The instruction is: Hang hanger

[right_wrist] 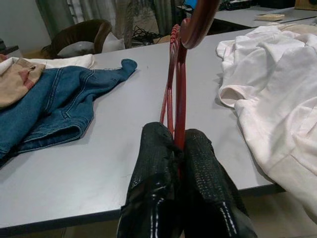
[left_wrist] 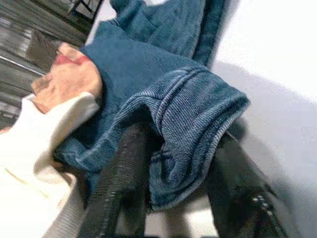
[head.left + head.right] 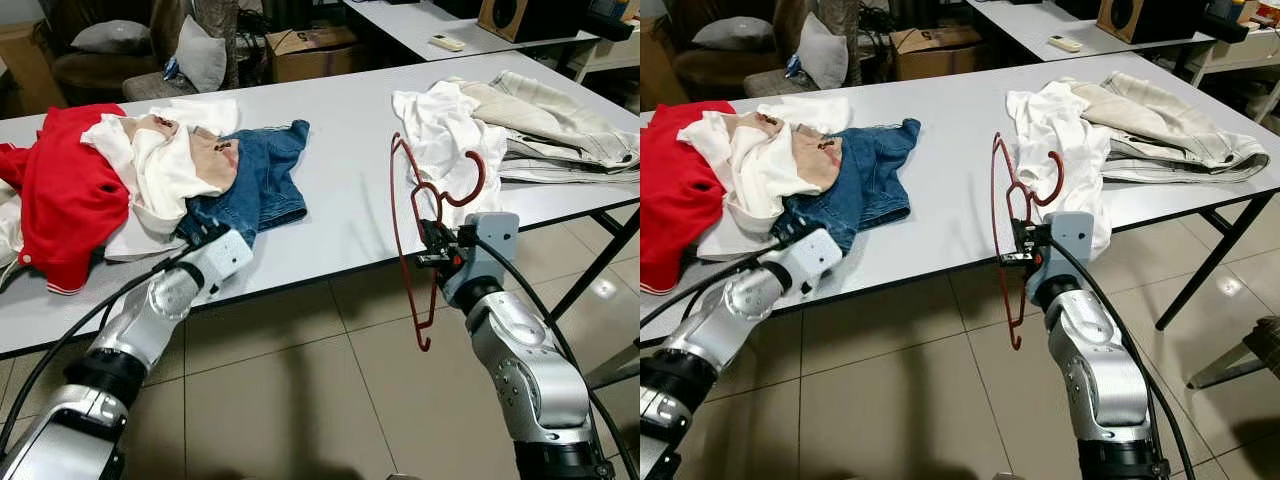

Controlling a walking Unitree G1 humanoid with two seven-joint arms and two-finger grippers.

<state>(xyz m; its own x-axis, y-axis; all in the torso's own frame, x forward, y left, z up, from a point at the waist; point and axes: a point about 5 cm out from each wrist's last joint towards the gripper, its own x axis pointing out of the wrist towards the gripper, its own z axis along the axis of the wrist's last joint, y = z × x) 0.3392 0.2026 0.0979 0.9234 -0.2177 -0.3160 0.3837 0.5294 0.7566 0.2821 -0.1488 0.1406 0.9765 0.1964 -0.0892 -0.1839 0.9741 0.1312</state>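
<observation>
The blue denim garment (image 3: 268, 172) will come away by itself and hang limp when the robot lifts it, because the cream clothes lap loosely (image 3: 200, 165) over its edge.
A thin red hanger (image 3: 405, 235) stands upright over the front edge of the grey table (image 3: 350, 140), its hook (image 3: 470, 190) toward the white shirt. My right gripper (image 3: 432, 245) is shut on the hanger's wire near its neck; the pinched fingers (image 1: 198, 148) show in the right wrist view. My left gripper (image 3: 205, 235) is at the near edge of a blue denim garment (image 3: 255, 185). In the left wrist view its two fingers (image 2: 124, 163) stand apart on either side of a denim hem fold (image 2: 183, 124).
A red garment (image 3: 65, 190) and cream clothes (image 3: 160, 160) are piled at the table's left. A white shirt (image 3: 440, 130) and a beige garment (image 3: 560, 120) lie at its right. Black table legs (image 3: 590, 270) stand to the right. A cardboard box (image 3: 310, 50) and a chair (image 3: 110, 50) are behind.
</observation>
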